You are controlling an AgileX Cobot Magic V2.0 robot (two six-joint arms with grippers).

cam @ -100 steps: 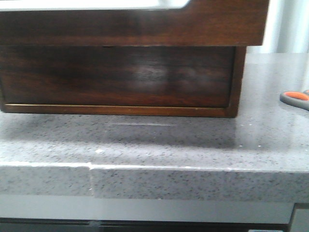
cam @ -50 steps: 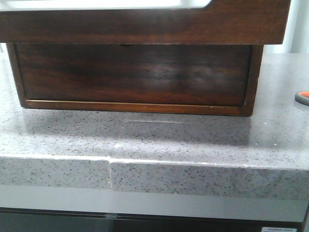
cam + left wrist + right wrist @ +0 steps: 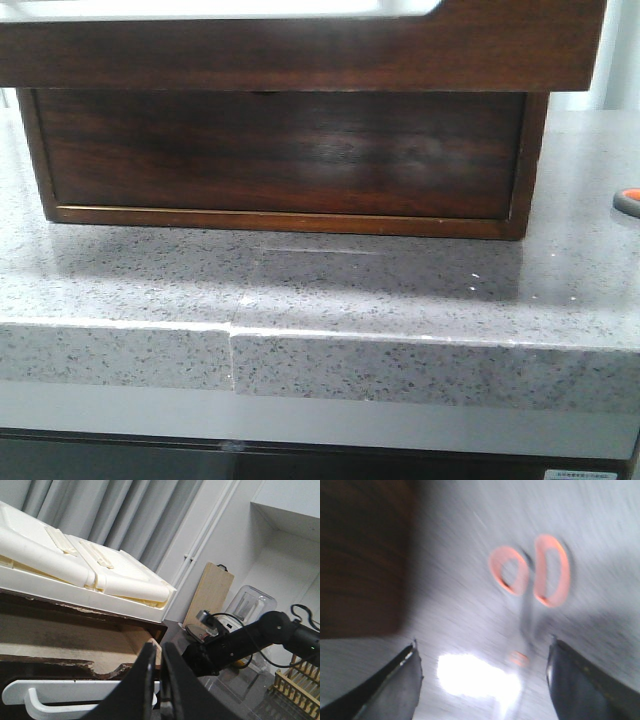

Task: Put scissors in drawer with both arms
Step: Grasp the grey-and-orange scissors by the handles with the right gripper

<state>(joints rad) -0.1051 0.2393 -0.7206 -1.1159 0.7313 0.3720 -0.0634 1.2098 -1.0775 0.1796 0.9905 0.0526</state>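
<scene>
The scissors will stay shut when I lift them, because the orange loops lie close side by side over one narrow stem.
The drawer front is the dark glossy band across the top of the front view, standing out toward me over the wooden box. In the left wrist view the drawer is open, showing its pale inside and the notch in its upper edge. My left gripper is shut, its tips at that edge beside the notch. The scissors lie flat on the counter, blurred, with orange loops. My right gripper hovers open over their blades. Only one handle of the scissors shows in the front view.
A white plastic tray lies on top of the box. The box's side is close beside the right gripper. Behind my right arm stand a cutting board, a blender and a wooden rack. The counter's front edge is near.
Over the first half second the whole front view slid to the right, leaving only the scissors' handle tip in view. Since then it has hardly changed.
</scene>
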